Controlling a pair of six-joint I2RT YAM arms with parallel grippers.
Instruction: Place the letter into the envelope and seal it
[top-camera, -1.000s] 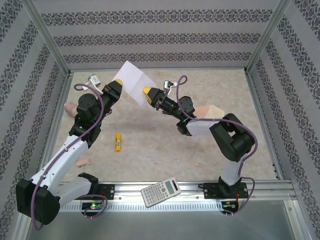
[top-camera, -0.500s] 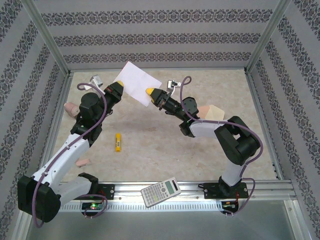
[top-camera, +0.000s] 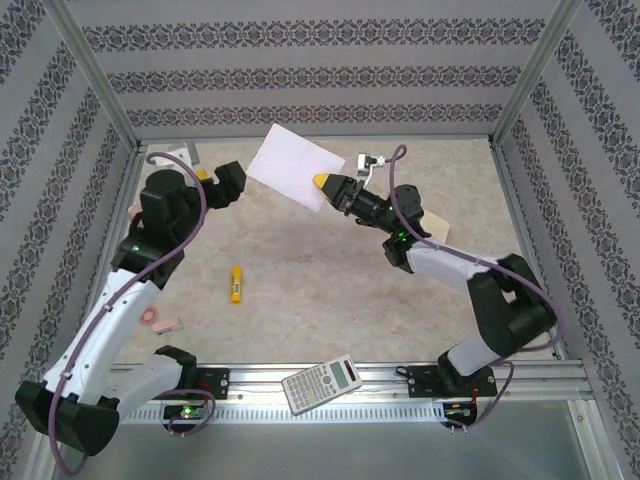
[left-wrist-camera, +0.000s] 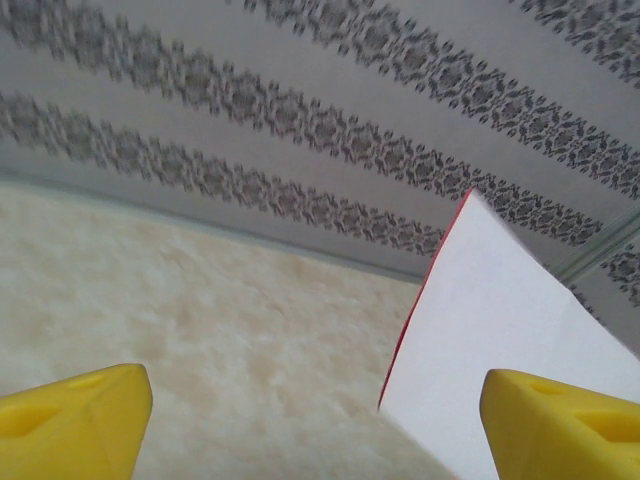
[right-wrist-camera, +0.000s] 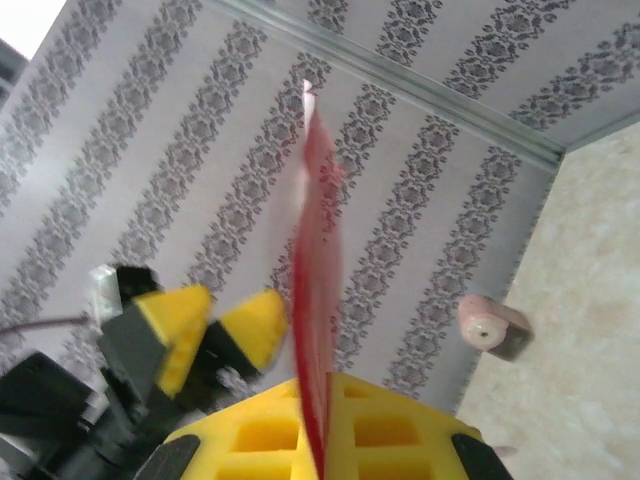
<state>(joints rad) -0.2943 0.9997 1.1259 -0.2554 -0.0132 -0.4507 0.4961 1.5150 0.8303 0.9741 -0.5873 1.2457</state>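
Note:
The letter (top-camera: 295, 165) is slanting past the open fingers of the robot's left gripper, so the right gripper should turn it straighter while the left gripper moves around its free edge (top-camera: 262, 150).
The letter (top-camera: 289, 164) is a white sheet with a red edge, held up in the air over the back of the table. My right gripper (top-camera: 322, 183) is shut on its lower right corner. In the right wrist view the letter (right-wrist-camera: 318, 290) stands edge-on between the closed yellow pads (right-wrist-camera: 325, 445). My left gripper (top-camera: 215, 178) is open, to the left of the sheet and apart from it. In the left wrist view the letter (left-wrist-camera: 500, 330) hangs just ahead of my right fingertip (left-wrist-camera: 560, 425). The envelope (top-camera: 436, 227) lies peach-coloured behind the right arm, mostly hidden.
A yellow stick (top-camera: 236, 284) lies on the table left of centre. A small pink piece (top-camera: 160, 322) lies near the left arm, and a calculator (top-camera: 322, 382) rests on the front rail. A pink cylinder (right-wrist-camera: 490, 325) lies by the left wall. Patterned walls enclose the table.
My left gripper has opened, let go of the letter and drawn back to the left. The right gripper has closed on the letter and carried it a little to the right.

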